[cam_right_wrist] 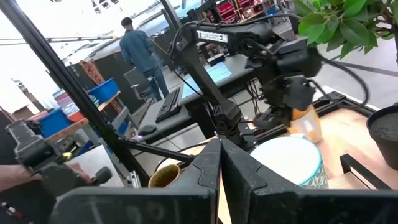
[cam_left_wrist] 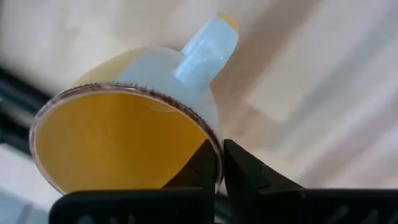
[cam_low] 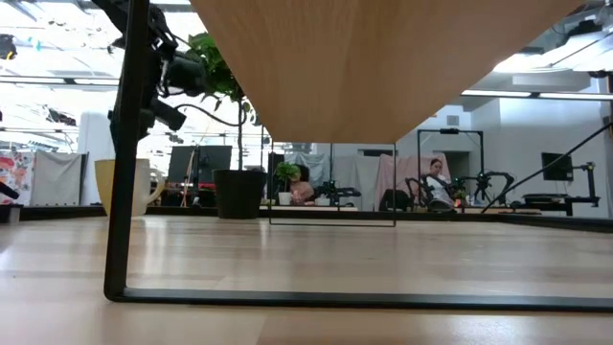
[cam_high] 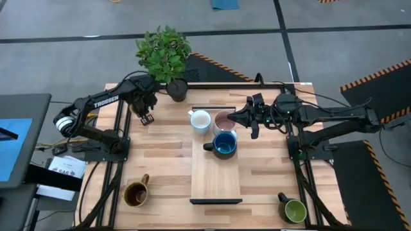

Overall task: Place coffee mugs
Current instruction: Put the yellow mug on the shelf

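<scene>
I see the orange mug upright [cam_low: 123, 186] and the board open [cam_high: 200, 145] just nearer than the white mug. My left gripper keeps carrying the orange mug there until it stands.
My left gripper [cam_high: 146, 117] hangs near the table's far left, shut on the orange mug [cam_left_wrist: 124, 143], which shows pale yellow in the low view [cam_low: 123, 184]. My right gripper [cam_high: 239, 119] has its fingers together [cam_right_wrist: 219, 149], level, at the right side of the pinkish-mauve mug [cam_high: 222, 120]. That mug stands on the wooden board's far end beside the white mug [cam_high: 201, 120], with the dark blue mug [cam_high: 225, 144] just nearer. The brown mug [cam_high: 136, 192] stands at the near left of the table, the green mug [cam_high: 293, 210] at the near right. My left gripper pinches the orange mug's rim [cam_left_wrist: 214, 140], a short way round from the handle, one finger [cam_left_wrist: 200, 167] inside the cup and one [cam_left_wrist: 249, 173] outside. It comes from above. In the low view the mug hangs about upright with its base just off the table. My right gripper reaches level from the table's right; I cannot tell whether it touches the pinkish-mauve mug.
The raised wooden board [cam_high: 216, 179] with black end frames runs down the table's middle; its near half is bare. A potted plant [cam_high: 166, 54] stands in a dark pot [cam_high: 177, 90] at the far edge, close to my left gripper. A person stands in the room beyond [cam_right_wrist: 140, 46].
</scene>
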Available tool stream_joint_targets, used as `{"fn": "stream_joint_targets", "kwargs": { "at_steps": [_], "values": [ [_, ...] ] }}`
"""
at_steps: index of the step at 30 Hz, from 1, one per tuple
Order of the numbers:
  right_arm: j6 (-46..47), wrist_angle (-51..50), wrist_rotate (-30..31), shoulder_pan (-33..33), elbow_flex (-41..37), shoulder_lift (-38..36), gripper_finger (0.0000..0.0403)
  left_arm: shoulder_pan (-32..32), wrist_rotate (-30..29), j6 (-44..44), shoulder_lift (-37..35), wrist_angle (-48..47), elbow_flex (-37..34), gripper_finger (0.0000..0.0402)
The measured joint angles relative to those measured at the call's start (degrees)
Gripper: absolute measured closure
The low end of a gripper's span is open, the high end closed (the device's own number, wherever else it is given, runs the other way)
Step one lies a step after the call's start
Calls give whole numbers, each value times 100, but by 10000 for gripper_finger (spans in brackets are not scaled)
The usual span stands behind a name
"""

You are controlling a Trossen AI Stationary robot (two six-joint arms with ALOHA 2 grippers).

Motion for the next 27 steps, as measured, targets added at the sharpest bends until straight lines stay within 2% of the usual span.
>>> {"fn": "stream_joint_targets", "kwargs": {
  "at_steps": [4, 7, 10, 13, 17, 20, 23, 27],
  "values": [
    [0, 0, 0, 0, 0, 0, 362, -554, 579, -560, -341, -464, 106, 400],
    [0, 0, 0, 0, 0, 0, 362, -1186, 702, -989, -571, -836, 453, 400],
    [0, 1, 0, 0, 0, 0, 362, -1989, 771, -1393, -680, -1195, 1090, 401],
    [0, 2, 0, 0, 0, 0, 362, -2909, 777, -1827, -650, -1506, 2018, 401],
    [-2, 2, 0, 0, 0, 0, 362, -4167, 703, -2156, -351, -1507, 3383, 401],
    [-1, 2, 0, 0, 0, 0, 362, -4967, 311, -2253, 56, -1493, 4270, 401],
    [-2, 2, 0, 0, 0, -2, 362, -5535, -49, -2053, 558, -1512, 4954, 401],
    [-2, 1, 0, 0, 0, -1, 362, -5988, -96, -1427, 1202, -1526, 5452, 401]
  ]
}}
